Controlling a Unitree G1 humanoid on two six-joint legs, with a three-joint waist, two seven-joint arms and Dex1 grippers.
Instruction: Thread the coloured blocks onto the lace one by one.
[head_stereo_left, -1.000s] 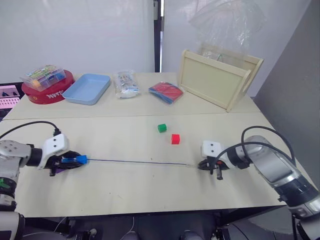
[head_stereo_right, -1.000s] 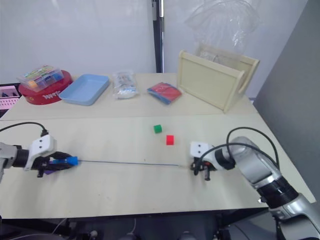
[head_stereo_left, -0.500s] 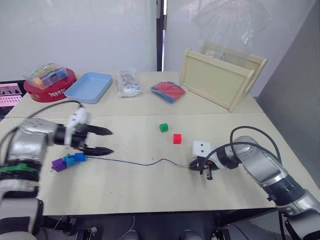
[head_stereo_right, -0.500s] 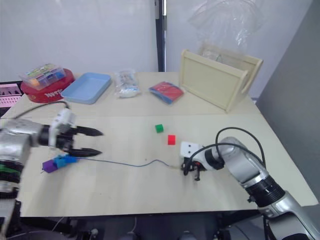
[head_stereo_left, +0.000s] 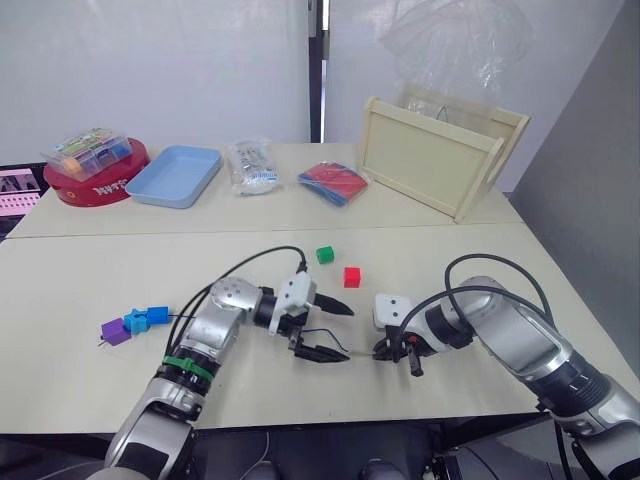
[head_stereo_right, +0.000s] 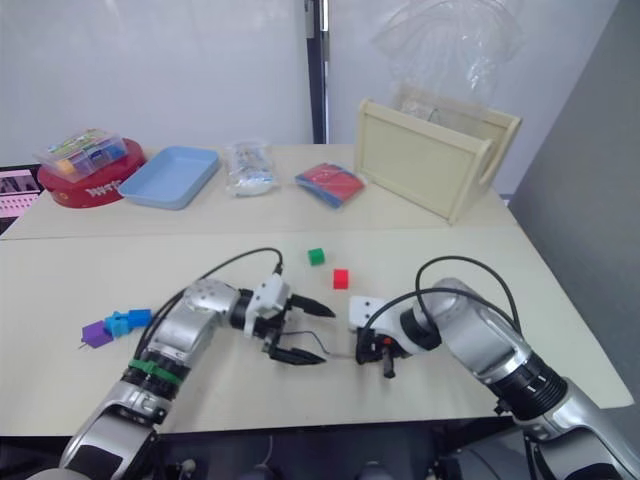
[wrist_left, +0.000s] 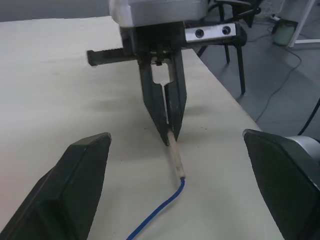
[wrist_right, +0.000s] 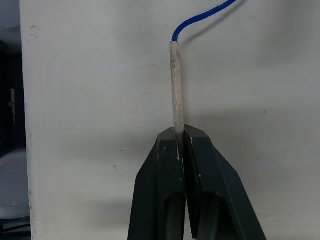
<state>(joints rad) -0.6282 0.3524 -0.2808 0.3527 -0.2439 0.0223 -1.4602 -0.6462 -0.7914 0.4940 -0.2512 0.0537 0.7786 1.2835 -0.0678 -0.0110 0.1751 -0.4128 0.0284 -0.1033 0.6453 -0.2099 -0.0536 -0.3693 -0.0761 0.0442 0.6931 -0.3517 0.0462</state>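
Note:
The string's pale tip will stay straight when I push it into the red block, because it runs straight while the blue string behind it curves.
My right gripper is shut on the pale stiff tip of the lace, low over the table's front middle. My left gripper is open and points at that tip, one finger on either side of the thin blue string. A purple block, a light blue block and a dark blue block lie in a row at the front left. A green block and a red block lie loose just behind the grippers.
Along the back stand a red tin with a clear box of pieces on it, a blue tray, a clear bag, a red-and-blue packet and a wooden crate under loose plastic.
My left gripper opened, let go of the blocks at the left and swung right across the table to the lace tip. The lace went from taut to slack. My right gripper shifted slightly left.

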